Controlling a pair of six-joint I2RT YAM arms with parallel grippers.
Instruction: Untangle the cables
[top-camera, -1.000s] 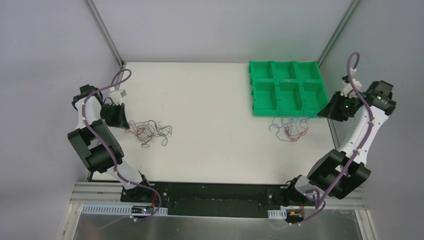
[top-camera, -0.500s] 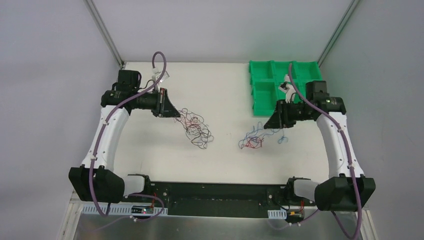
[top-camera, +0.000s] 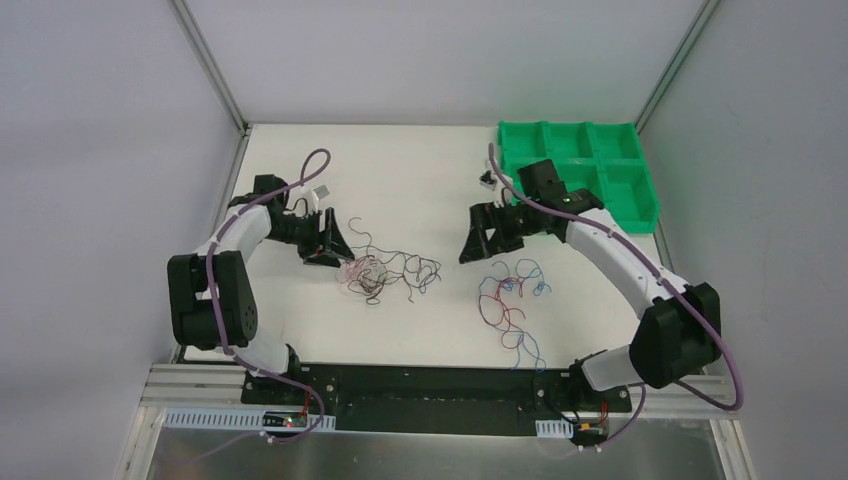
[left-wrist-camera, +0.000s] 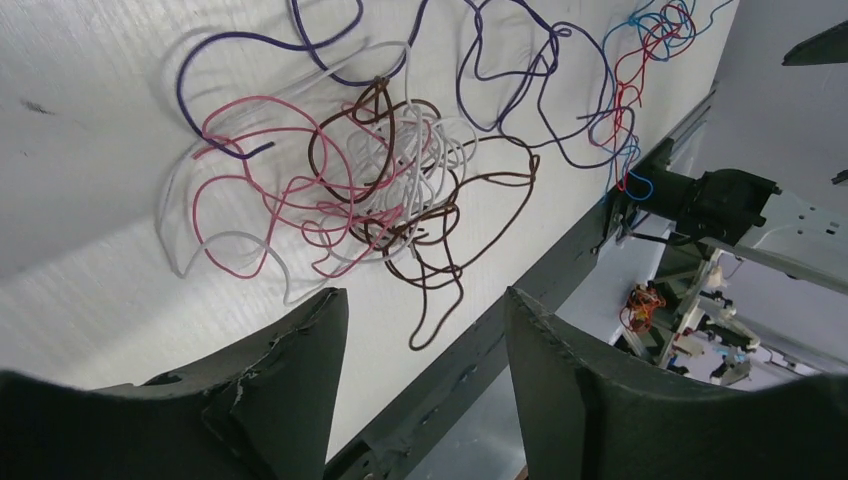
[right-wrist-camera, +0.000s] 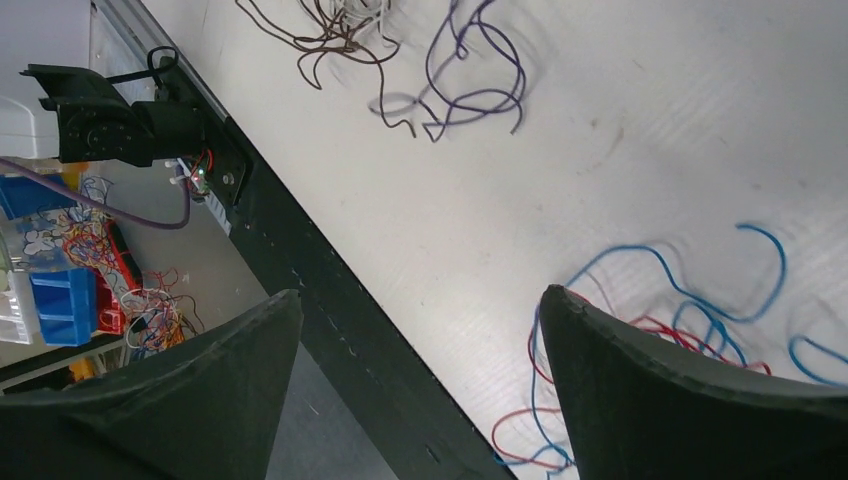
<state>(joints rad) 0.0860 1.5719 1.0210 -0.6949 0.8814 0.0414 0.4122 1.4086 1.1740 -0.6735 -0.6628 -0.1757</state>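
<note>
The white cable (left-wrist-camera: 432, 160) has parts of the pink cable (left-wrist-camera: 345, 214) winding through it and the purple cable crossing them, so it will pull both along when I lift it.
The cables lie in two loose bunches on the white table. A pink, white, brown and purple bunch (top-camera: 385, 272) (left-wrist-camera: 380, 190) sits left of centre. A red and blue bunch (top-camera: 512, 300) (right-wrist-camera: 690, 310) sits right of centre. My left gripper (top-camera: 335, 250) (left-wrist-camera: 425, 295) hangs just left of the first bunch, open, with nothing between its fingers. To the upper left of the red and blue bunch, my right gripper (top-camera: 477, 243) (right-wrist-camera: 420, 293) is wide open and empty. Purple and brown strands (right-wrist-camera: 450, 70) show at the top of the right wrist view.
A green tray (top-camera: 640, 215) with several compartments stands at the back right, partly behind the right arm. The black rail (top-camera: 430, 385) runs along the table's near edge. Grey walls close in the left, right and back.
Both arms swung in from the table's sides toward the middle, dragging a bunch each. Both grippers have since opened and let the cables drop onto the table.
</note>
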